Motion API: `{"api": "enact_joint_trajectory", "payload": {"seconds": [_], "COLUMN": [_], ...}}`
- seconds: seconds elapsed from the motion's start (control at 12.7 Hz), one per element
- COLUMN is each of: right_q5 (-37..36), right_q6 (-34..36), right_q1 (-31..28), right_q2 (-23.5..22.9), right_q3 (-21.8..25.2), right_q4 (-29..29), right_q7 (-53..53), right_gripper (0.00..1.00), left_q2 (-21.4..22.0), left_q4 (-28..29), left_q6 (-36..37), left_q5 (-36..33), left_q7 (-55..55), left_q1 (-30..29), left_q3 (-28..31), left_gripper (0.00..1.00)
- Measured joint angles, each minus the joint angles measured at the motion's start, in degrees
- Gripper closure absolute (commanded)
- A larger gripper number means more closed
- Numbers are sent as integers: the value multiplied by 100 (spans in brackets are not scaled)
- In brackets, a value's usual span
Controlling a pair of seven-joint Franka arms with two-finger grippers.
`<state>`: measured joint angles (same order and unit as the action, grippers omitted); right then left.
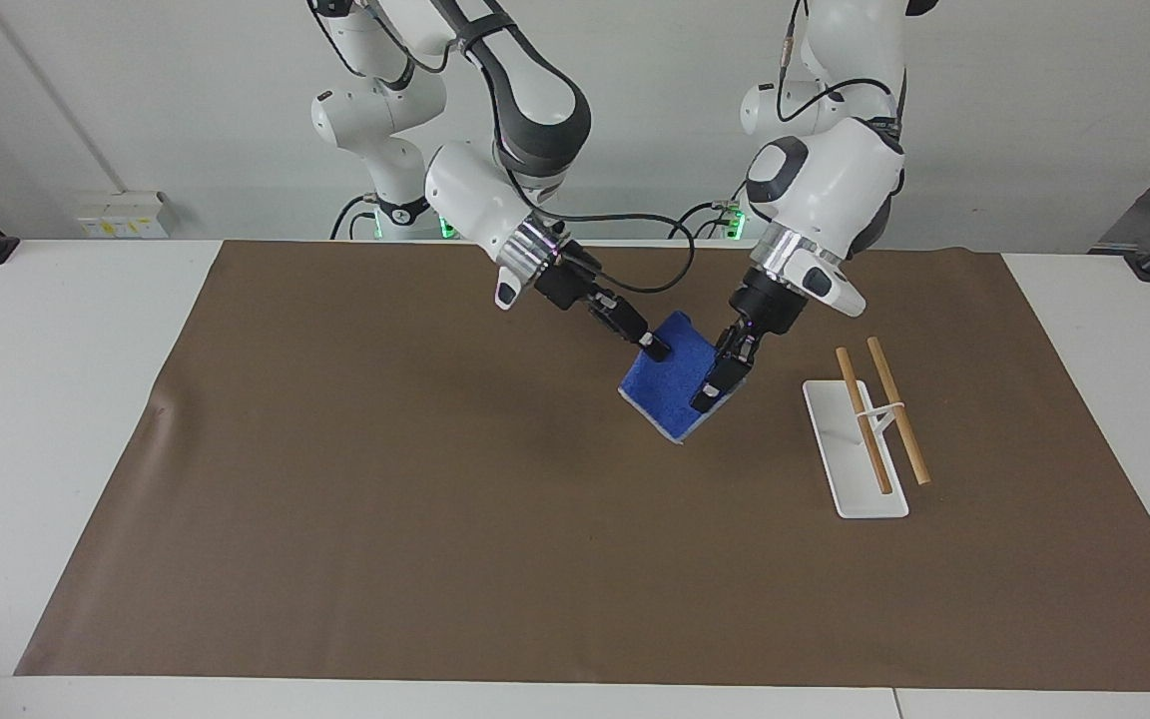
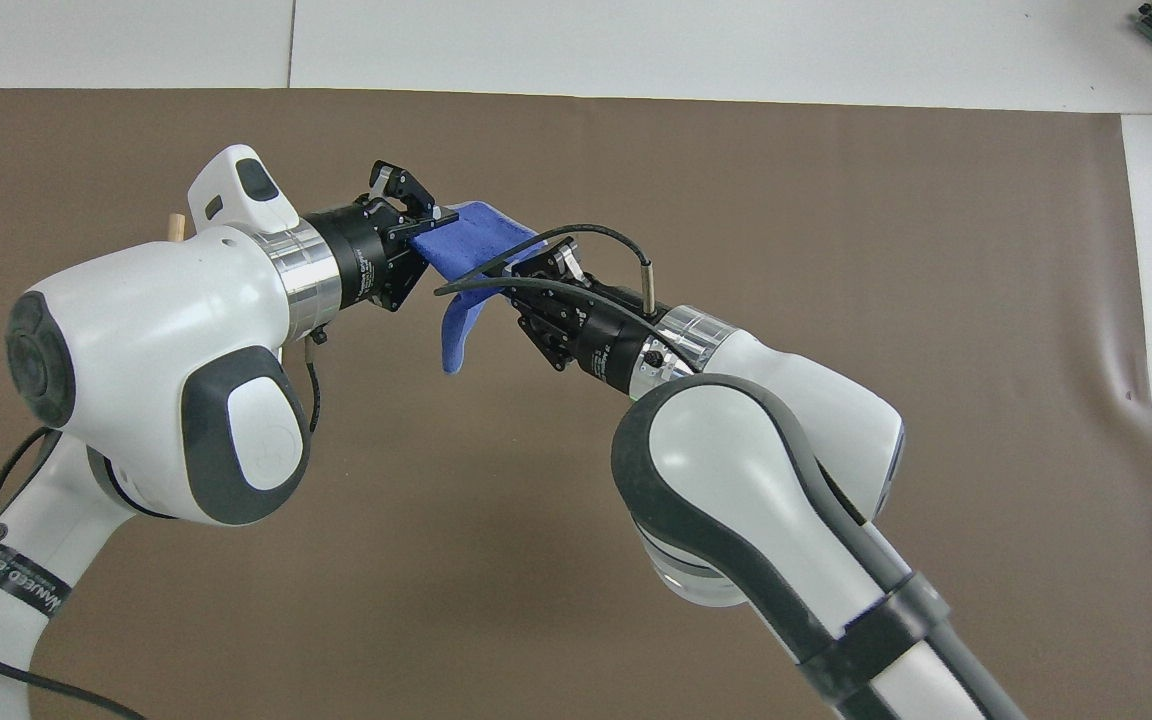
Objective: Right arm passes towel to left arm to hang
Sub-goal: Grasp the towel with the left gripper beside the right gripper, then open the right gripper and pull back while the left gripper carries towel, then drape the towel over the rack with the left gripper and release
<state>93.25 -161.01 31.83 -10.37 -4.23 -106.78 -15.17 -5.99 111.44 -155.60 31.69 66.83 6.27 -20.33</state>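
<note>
My right gripper needs to let go of the towel's upper corner and move away before my left gripper takes the towel to the rack, because both grippers are on the blue towel.
The blue towel hangs in the air over the middle of the brown mat, and it also shows in the overhead view. My right gripper, the one with the black cable, is shut on the towel's upper corner and also shows in the overhead view. My left gripper is at the towel's edge on the rack's side, touching the cloth. It shows in the overhead view over that same edge.
A white rack base with two wooden rods stands on the mat toward the left arm's end. Only a rod tip shows in the overhead view. The brown mat covers most of the white table.
</note>
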Motion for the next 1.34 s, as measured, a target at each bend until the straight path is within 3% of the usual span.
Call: {"api": "enact_joint_trajectory", "payload": {"seconds": [0.08,0.16,0.47,0.79,1.02,1.34], "right_q5": [0,0,-2,-266,-995,-3107], "right_q6": [0,0,-484,-791,-807,-529], "right_q1": [0,0,-6,-229,-624,-1153], "right_q2": [-17,-33,-62,-70,-74,-78], "right_q3": [0,0,5,52,72,77], "right_q4": [17,28,-54,-472,-848,-1116], "right_q7": [0,0,567,2051,2998,3139], "right_gripper": [11,0,0,0,0,0], "left_q2": [-1,-1,-36,-41,-38,-29], "left_q4": [0,1,20,75,280,416], "left_q6": [0,5,2,2,2,-1], "left_q5": [0,0,0,0,0,0], "left_q7": [-106,-257,-1223,-1664,-1727,-1762], "left_q1": [-3,-5,-87,-136,-149,-153], "left_q3": [14,46,313,691,1280,1890], "left_gripper": [100,100,100,100,100,100]}}
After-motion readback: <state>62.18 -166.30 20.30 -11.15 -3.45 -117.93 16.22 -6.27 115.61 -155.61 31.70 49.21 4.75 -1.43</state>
